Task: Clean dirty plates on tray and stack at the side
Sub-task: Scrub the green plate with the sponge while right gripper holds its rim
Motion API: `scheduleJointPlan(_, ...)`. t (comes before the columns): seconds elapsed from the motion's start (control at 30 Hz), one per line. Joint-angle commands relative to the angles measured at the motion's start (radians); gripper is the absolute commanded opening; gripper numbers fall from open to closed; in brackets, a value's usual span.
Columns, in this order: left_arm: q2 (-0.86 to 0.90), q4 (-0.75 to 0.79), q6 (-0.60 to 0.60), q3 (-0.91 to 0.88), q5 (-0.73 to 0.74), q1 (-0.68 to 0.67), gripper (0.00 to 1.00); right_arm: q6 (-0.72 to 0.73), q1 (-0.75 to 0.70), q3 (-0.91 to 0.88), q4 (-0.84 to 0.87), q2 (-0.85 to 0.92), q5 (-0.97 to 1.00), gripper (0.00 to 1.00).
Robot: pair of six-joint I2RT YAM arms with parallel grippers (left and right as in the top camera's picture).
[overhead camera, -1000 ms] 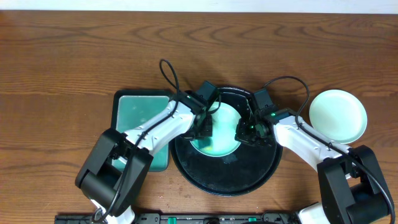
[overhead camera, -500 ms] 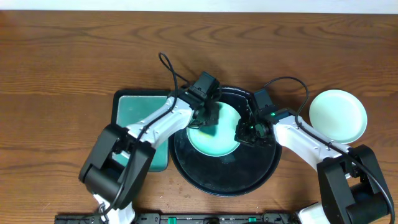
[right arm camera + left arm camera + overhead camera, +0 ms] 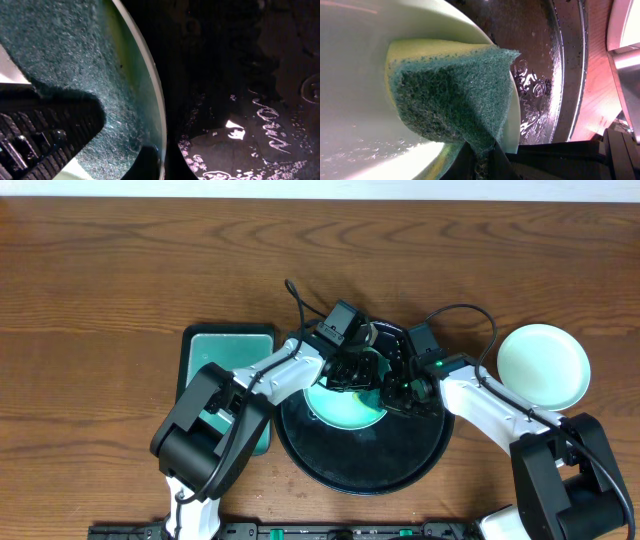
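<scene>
The sponge is reaching the plate's rim (image 3: pixel 506 56) next to the robot's right gripper, so the left gripper should reverse and wipe across toward the plate's opposite side (image 3: pixel 327 412).
A pale mint plate (image 3: pixel 343 408) lies on the round black tray (image 3: pixel 360 465). My left gripper (image 3: pixel 350 370) is shut on a green-and-yellow sponge (image 3: pixel 455 95) and presses it on the plate (image 3: pixel 355 90) near its right rim. My right gripper (image 3: pixel 396 392) is shut on the plate's right rim (image 3: pixel 156 100), one finger inside and one outside. A clean plate (image 3: pixel 543 365) lies on the wood tabletop (image 3: pixel 120 270) at the right, off the tray. No third plate shows.
A rectangular black-rimmed tray with a teal pad (image 3: pixel 222 362) sits left of the round tray, partly under my left arm. The round tray's floor is wet (image 3: pixel 540 75). Both arms crowd over its upper half.
My left gripper with the sponge has moved across the plate from its left side to the upper right. The right gripper and plate have stayed in place.
</scene>
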Motion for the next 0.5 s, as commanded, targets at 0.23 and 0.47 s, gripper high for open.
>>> scheduleJointPlan(0.23, 0.032, -0.224, 0.015, 0.093, -0.504, 0.071, 0.07, -0.039, 0.009, -0.03, -0.013, 0.044, 0.067, 0.01)
scheduleJointPlan(0.47, 0.032, -0.425, 0.052, 0.184, -0.79, 0.114, 0.07, -0.042, 0.009, -0.03, -0.01, 0.044, 0.067, 0.01)
